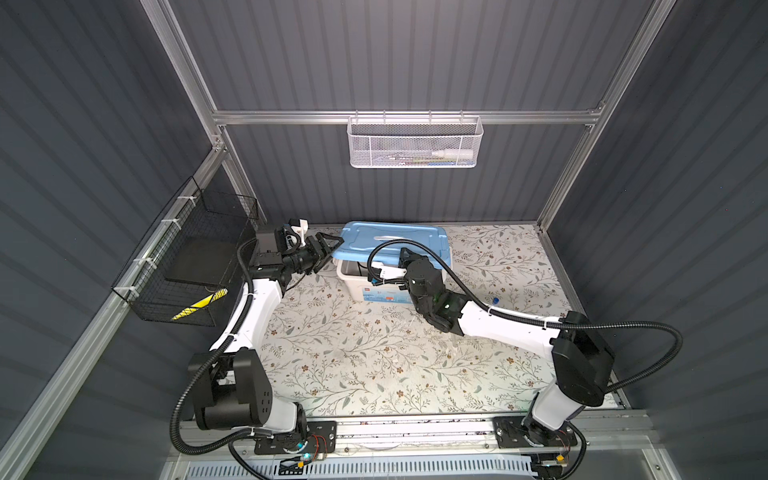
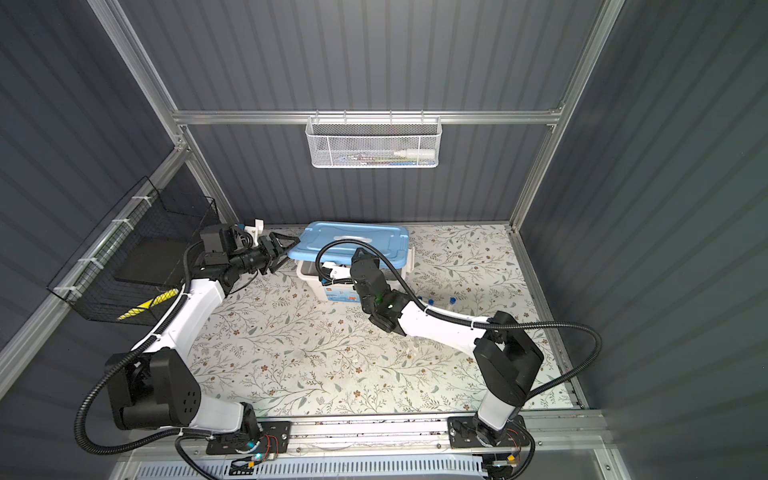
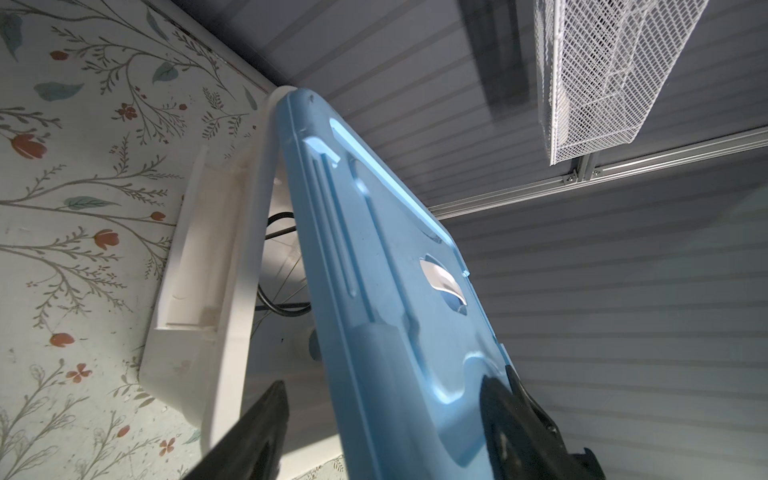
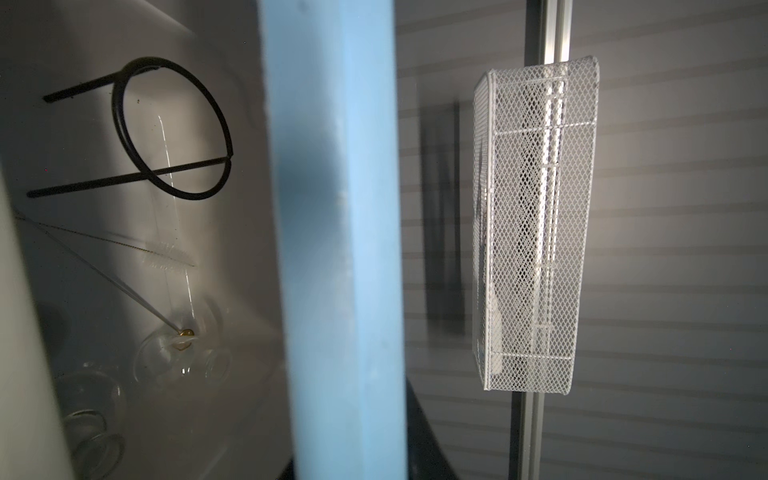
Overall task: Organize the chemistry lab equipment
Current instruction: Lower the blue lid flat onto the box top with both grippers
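Observation:
The blue lid is tilted up and leaves the white storage box's front [image 1: 357,269] open, so next my right gripper brings the lid's front rim [image 1: 387,260] down onto the box first.
The white storage box [image 1: 353,284] stands at the back of the table with its blue lid [image 1: 395,241] tilted up. My left gripper [image 1: 330,249] is open and straddles the lid's left corner [image 3: 399,316]: one finger lies over the top, the other hangs apart below it. My right gripper [image 1: 401,258] is shut on the lid's front rim [image 4: 345,249]. Inside the box lie the black wire ring tripod [image 4: 170,129], a thin rod [image 4: 104,274] and clear glassware [image 4: 178,357]. Blue-capped test tubes [image 2: 431,302] lie on the table right of the box.
A white mesh basket [image 1: 413,143] hangs on the back wall above the box. A black wire basket [image 1: 195,257] holding a yellow-and-black item is fixed to the left wall. The right arm [image 1: 511,328] stretches across the floral table cover [image 1: 353,365].

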You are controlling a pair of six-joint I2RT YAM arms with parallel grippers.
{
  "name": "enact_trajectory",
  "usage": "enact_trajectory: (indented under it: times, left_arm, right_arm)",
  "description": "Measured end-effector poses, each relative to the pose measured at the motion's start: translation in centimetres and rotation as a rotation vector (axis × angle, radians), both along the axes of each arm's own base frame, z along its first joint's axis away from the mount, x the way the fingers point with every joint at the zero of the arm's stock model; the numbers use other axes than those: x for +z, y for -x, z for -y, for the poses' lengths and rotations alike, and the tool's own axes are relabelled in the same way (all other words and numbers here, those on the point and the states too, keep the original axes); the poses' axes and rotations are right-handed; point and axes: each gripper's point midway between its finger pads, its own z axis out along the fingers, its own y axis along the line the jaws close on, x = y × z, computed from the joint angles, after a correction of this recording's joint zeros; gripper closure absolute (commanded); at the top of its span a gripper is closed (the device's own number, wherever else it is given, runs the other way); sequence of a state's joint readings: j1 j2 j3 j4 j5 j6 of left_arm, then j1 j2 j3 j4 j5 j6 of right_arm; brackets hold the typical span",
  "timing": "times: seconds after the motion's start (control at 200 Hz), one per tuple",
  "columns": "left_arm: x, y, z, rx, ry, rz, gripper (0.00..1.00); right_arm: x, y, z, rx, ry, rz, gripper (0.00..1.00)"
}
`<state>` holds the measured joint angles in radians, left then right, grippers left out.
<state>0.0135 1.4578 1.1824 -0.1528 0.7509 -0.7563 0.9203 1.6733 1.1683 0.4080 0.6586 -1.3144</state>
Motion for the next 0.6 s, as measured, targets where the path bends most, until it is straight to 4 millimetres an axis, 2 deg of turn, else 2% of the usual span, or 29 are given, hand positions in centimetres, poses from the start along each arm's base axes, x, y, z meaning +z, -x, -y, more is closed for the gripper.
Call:
enact_trajectory:
  times: [0.12, 0.355, 0.6]
  left_arm:
    - [-0.2, -0.1, 0.2, -0.006, -0.006, 0.003, 0.39]
    - [-0.5, -0.2, 0.2, -0.001, -0.018, 0.014, 0.53]
    - [-2.3, 0.3, 0.1, 0.001, -0.019, -0.029, 0.61]
  right_arm:
    - [-0.3, 0.1, -0.1, 0.003, 0.008, -0.003, 0.78]
    - [-0.2, 0.2, -0.2, 0.005, 0.004, 0.0, 0.71]
    - [-1.2, 1.0, -0.8, 0.028, 0.023, -0.036, 0.61]
